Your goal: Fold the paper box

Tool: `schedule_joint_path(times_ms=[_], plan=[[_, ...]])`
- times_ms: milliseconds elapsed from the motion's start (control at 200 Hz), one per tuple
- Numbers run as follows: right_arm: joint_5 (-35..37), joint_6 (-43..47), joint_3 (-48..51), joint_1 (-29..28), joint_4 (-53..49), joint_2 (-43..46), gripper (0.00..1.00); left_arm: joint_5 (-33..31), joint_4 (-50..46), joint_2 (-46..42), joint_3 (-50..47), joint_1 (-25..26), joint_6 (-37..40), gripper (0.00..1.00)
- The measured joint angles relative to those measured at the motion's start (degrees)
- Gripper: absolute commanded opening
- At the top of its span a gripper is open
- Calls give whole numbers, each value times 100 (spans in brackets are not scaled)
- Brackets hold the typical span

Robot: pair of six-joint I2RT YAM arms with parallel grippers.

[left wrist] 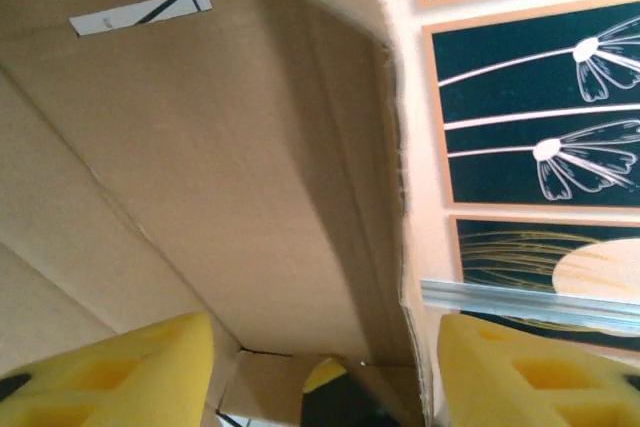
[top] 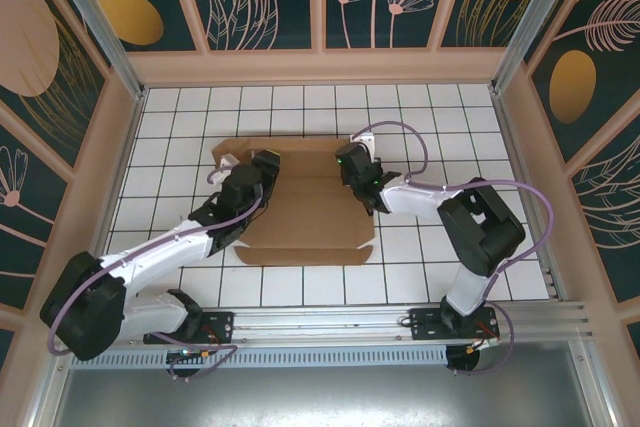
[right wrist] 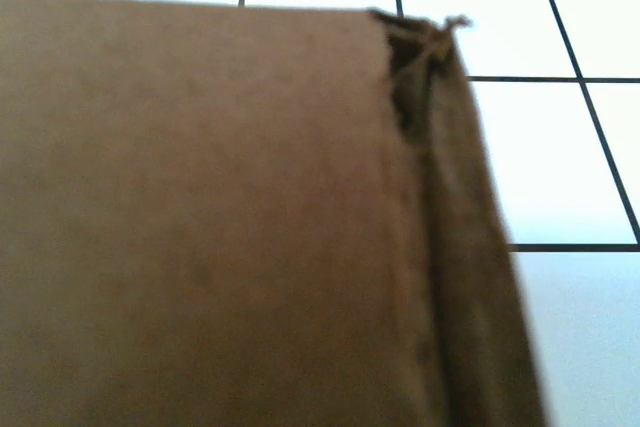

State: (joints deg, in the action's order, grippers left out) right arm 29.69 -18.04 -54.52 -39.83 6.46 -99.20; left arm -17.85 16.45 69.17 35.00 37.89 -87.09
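Next, my left gripper moves back and folds the corner flap (top: 224, 151) in from outside (top: 207, 159), because the gripper is inside the box while the flap spreads out past the box's base.
The paper box (top: 310, 217) lies part-folded in the middle of the white tiled table, its front flap flat toward the arms. My left gripper (top: 268, 169) is at its left side. In the left wrist view the yellow fingers (left wrist: 130, 377) stand wide apart, open, with a raised brown wall of the box (left wrist: 230, 147) running between and ahead of them. My right gripper (top: 352, 169) is at the box's right side. In the right wrist view, brown cardboard (right wrist: 220, 217) lies close over the lens and hides the fingers. Whether they hold it cannot be told.
The table (top: 450, 117) is ringed by peach-framed walls with dark floral panels (left wrist: 540, 157) and aluminium posts (top: 95, 17). A metal rail (top: 330, 322) carries both arm bases along the near edge. A slot (left wrist: 140, 10) is cut in the cardboard, with the white tiles showing through.
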Motion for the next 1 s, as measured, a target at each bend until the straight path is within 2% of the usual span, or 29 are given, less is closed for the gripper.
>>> schedule_joint_path(times_ms=[155,215,310,430,651,836,996], plan=[[-24,229,197,13,166,118,0,267,-87,-793,-358,-50,691,72],[-48,348,260,13,223,157,0,313,-179,-1309,-546,-50,977,67],[-92,549,378,24,326,234,0,354,-509,-2131,-660,-81,1357,53],[-131,680,527,90,374,358,0,474,-1163,-2634,-201,-219,1956,51],[-168,776,634,188,461,428,0,1029,-2221,-1766,1718,-415,2763,55],[-197,774,649,195,505,428,0,1631,-2830,-656,2059,-675,2953,53],[-221,796,708,201,629,428,0,1858,-3318,-133,2122,-1231,3156,54]])
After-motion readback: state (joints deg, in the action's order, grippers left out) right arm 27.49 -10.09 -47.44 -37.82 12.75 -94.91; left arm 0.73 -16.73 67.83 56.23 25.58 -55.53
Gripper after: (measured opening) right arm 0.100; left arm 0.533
